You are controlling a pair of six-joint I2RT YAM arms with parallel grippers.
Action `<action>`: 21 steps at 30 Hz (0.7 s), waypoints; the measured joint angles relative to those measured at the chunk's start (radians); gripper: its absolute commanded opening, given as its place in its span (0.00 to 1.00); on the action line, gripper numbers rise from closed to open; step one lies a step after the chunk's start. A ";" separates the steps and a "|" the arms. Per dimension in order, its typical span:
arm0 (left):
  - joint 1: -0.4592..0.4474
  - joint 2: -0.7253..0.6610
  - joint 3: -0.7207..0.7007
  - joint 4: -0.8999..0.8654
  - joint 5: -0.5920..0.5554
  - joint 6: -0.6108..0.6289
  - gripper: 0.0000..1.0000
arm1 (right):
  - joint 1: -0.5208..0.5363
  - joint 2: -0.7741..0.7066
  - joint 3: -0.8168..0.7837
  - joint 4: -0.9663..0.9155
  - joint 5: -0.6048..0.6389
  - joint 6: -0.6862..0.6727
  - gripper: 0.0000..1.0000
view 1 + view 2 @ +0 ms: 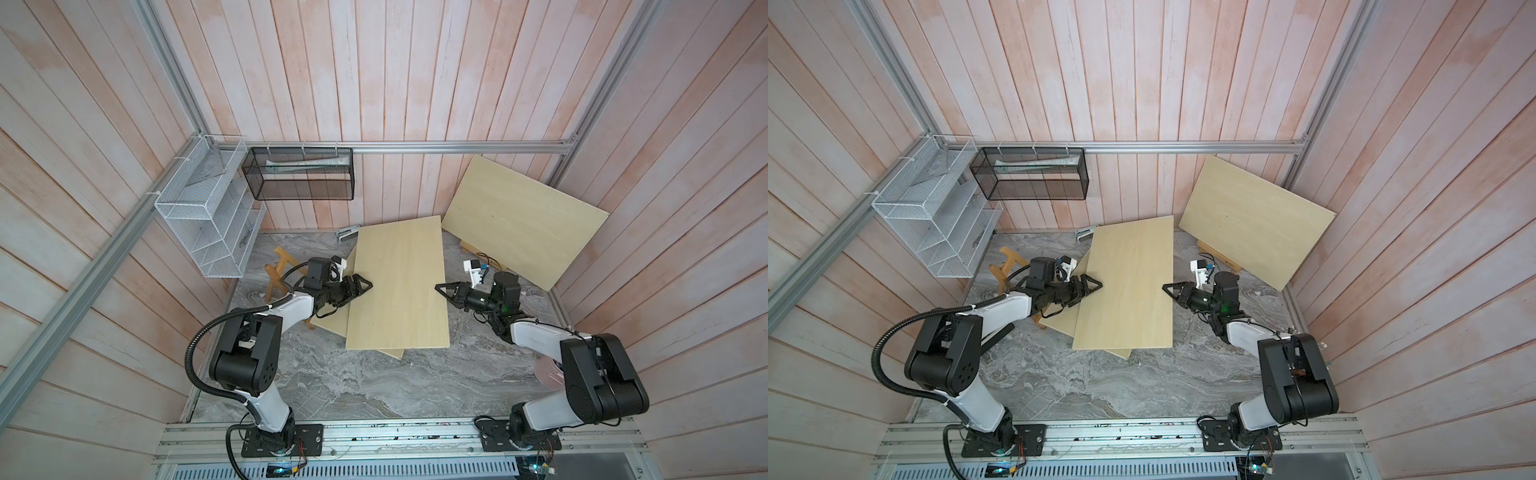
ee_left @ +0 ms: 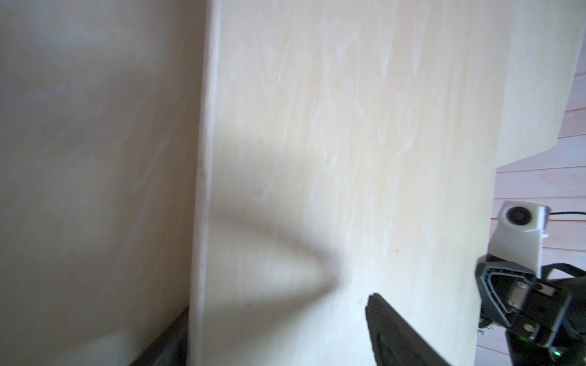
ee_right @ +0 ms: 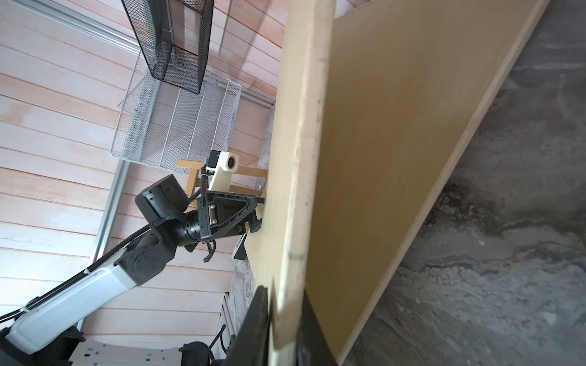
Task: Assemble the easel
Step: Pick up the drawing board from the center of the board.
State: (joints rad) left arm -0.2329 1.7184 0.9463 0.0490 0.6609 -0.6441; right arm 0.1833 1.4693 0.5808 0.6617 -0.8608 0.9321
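The upper board in the robot's right gripper covers the second board (image 1: 334,321), so next the left gripper grabs the upper board's free edge (image 1: 350,313) and swings the upper board out of the way.
In both top views a pale wooden board (image 1: 399,286) (image 1: 1129,286) hangs tilted over the table's middle, above a second board (image 1: 332,322) (image 1: 1063,322) lying flat. My right gripper (image 1: 438,287) (image 3: 285,329) is shut on the upper board's right edge. At its left edge my left gripper (image 1: 368,284) (image 2: 279,336) stands open, one finger (image 2: 396,329) over the board's face and the other below it. A wooden easel frame (image 1: 282,266) (image 1: 1005,266) stands behind the left arm. A third board (image 1: 523,220) (image 1: 1254,216) leans in the back right corner on a small wooden stand (image 1: 469,247).
A white mesh rack (image 1: 208,224) hangs on the left wall and a black mesh basket (image 1: 299,174) on the back rail. A small grey tool (image 1: 347,232) lies behind the boards. A pink pot of brushes stands by the right arm. Plank walls enclose the marble table (image 1: 374,386).
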 measured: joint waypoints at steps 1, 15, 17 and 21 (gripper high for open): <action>0.004 0.003 -0.011 0.026 0.021 -0.009 0.81 | -0.010 -0.002 -0.020 0.018 -0.016 0.012 0.00; 0.009 0.086 -0.080 0.270 0.263 -0.093 0.58 | -0.079 0.158 -0.154 0.517 -0.103 0.303 0.00; 0.006 0.084 -0.098 0.290 0.277 -0.099 0.50 | -0.086 0.205 -0.160 0.608 -0.113 0.352 0.00; 0.002 0.040 -0.146 0.304 0.304 -0.108 0.40 | -0.100 0.271 -0.162 0.723 -0.130 0.447 0.00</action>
State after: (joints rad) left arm -0.2314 1.7584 0.7998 0.3527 0.9646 -0.7521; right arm 0.0830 1.7405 0.4187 1.3849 -0.9905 1.3796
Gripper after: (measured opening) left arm 0.439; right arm 0.116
